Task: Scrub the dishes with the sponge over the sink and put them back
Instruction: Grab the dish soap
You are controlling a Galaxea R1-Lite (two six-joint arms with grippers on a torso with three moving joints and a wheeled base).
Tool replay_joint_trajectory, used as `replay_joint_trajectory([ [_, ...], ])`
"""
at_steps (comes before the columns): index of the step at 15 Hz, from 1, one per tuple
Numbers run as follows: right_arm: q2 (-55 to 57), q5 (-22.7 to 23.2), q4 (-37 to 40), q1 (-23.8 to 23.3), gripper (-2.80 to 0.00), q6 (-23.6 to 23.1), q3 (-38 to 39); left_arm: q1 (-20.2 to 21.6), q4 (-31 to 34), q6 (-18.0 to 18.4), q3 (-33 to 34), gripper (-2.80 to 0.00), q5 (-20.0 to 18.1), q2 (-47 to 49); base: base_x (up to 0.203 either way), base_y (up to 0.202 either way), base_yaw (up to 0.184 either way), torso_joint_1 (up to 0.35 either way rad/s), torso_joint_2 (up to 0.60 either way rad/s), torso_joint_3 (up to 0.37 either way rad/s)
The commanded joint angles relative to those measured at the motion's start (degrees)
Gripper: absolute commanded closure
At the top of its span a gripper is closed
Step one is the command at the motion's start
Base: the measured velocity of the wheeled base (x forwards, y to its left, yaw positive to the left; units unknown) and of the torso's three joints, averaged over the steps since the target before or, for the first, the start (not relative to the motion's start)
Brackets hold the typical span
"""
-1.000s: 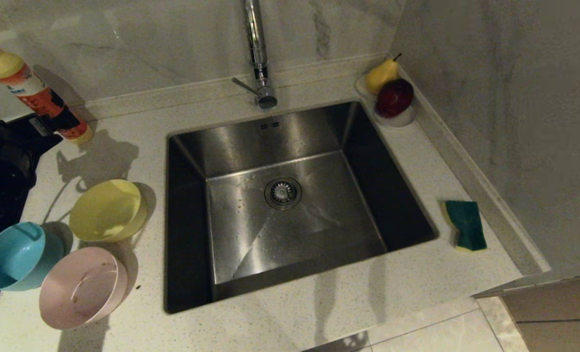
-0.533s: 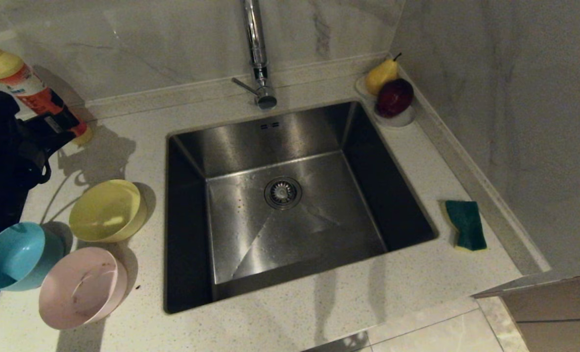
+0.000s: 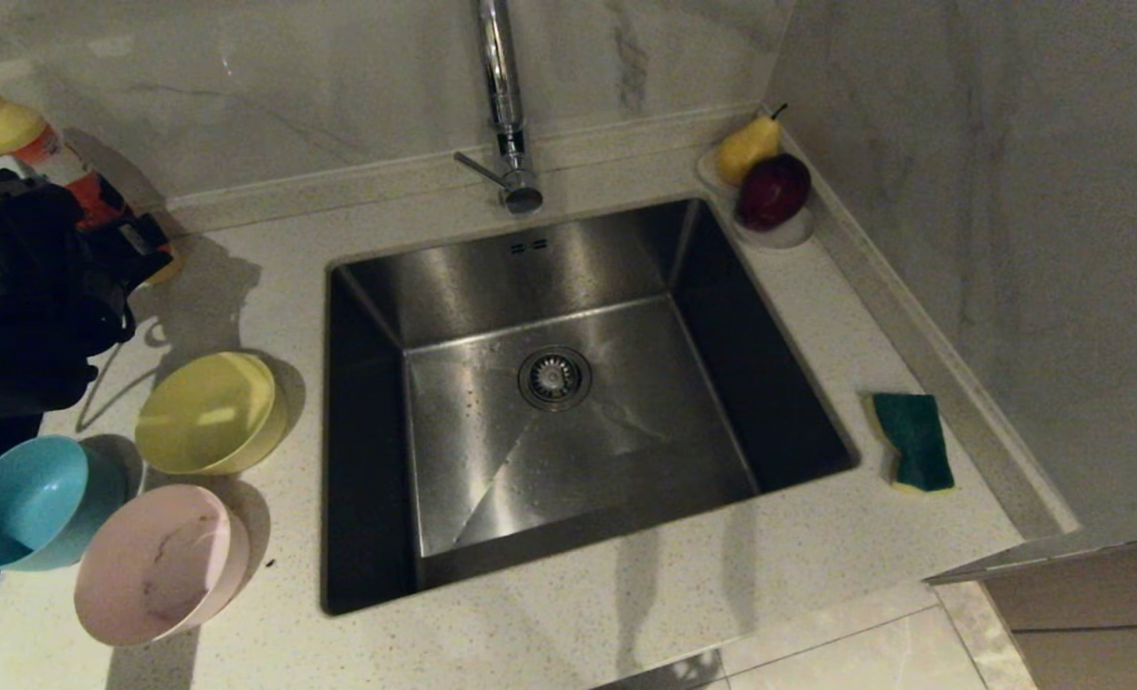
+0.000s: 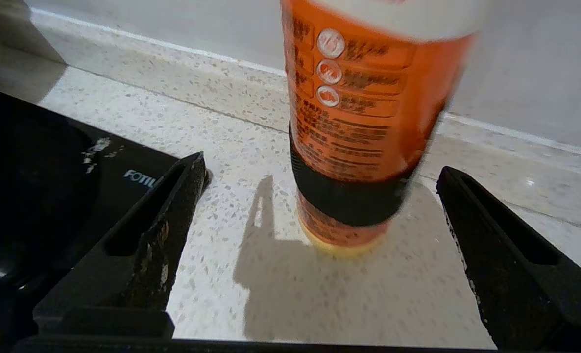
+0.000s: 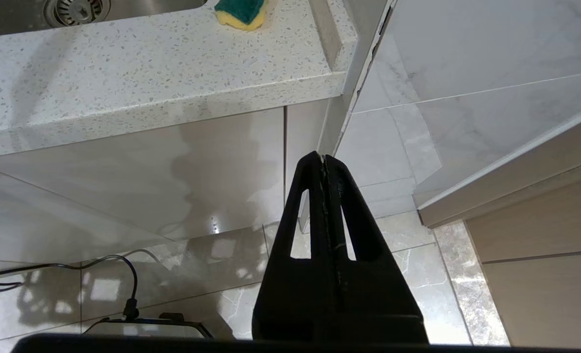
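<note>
My left gripper is open and has the orange bottle (image 4: 353,135) upright in the gap between its fingers. It should go on moving forward and close around the bottle's black band (image 4: 348,193).
Three bowls, the dishes, stand on the counter left of the sink (image 3: 626,450): yellow (image 3: 209,412), light blue (image 3: 27,503) and pale pink with brown smears (image 3: 156,563). The sponge (image 3: 914,441), green face up, lies on the counter to the right of the basin and also shows in the right wrist view (image 5: 241,12). My left gripper (image 3: 137,244) hovers open at the back left, behind the bowls. In the left wrist view an orange bottle (image 4: 369,98) stands in the gap of the left gripper (image 4: 320,164), touching neither finger. My right gripper (image 5: 324,157) hangs shut and empty out beyond the counter's front edge.
The orange bottle (image 3: 12,129) with a yellow cap stands by the back wall. A black hob (image 4: 36,171) borders the counter at far left. The chrome tap (image 3: 506,105) rises behind the basin. A white dish (image 3: 787,233) with a pear and an apple sits at the back right corner.
My left arm has moved to the right and closed in on the orange bottle. The bowls, the sponge and the right arm have kept still.
</note>
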Motion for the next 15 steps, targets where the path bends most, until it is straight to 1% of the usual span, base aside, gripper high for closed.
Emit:
replay_joint_trajectory([
  [1, 0.01, -0.01, -0.03, 0.02, 0.00, -0.02, 0.00, 0.12, -0.34, -0.27, -2.90, -2.80, 0.27, 3.38, 0.000, 0.000, 0.000, 0.000, 0.00, 0.000],
  [4, 0.01, 0.05, -0.03, 0.11, 0.00, -0.02, -0.04, 0.12, -0.39, -0.31, -5.74, -2.80, 0.47, 5.51, 0.000, 0.000, 0.000, 0.000, 0.00, 0.000],
  [9, 0.01, 0.03, -0.03, 0.07, 0.00, -0.02, 0.01, 0.12, -0.45, -0.43, -8.43, -2.80, 0.09, 7.35, 0.000, 0.000, 0.000, 0.000, 0.00, 0.000],
  [12, 0.01, 0.08, -0.03, 0.02, 0.00, -0.02, 0.05, 0.05, -1.73, -0.06, -11.66, -2.80, 0.40, 9.60, 0.000, 0.000, 0.000, 0.000, 0.00, 0.000],
  [15, 0.01, 0.03, -0.03, 0.02, 0.00, -0.02, 0.01, 0.03, -1.38, 0.21, -14.32, -2.80, 0.30, 10.65, 0.000, 0.000, 0.000, 0.000, 0.00, 0.000],
])
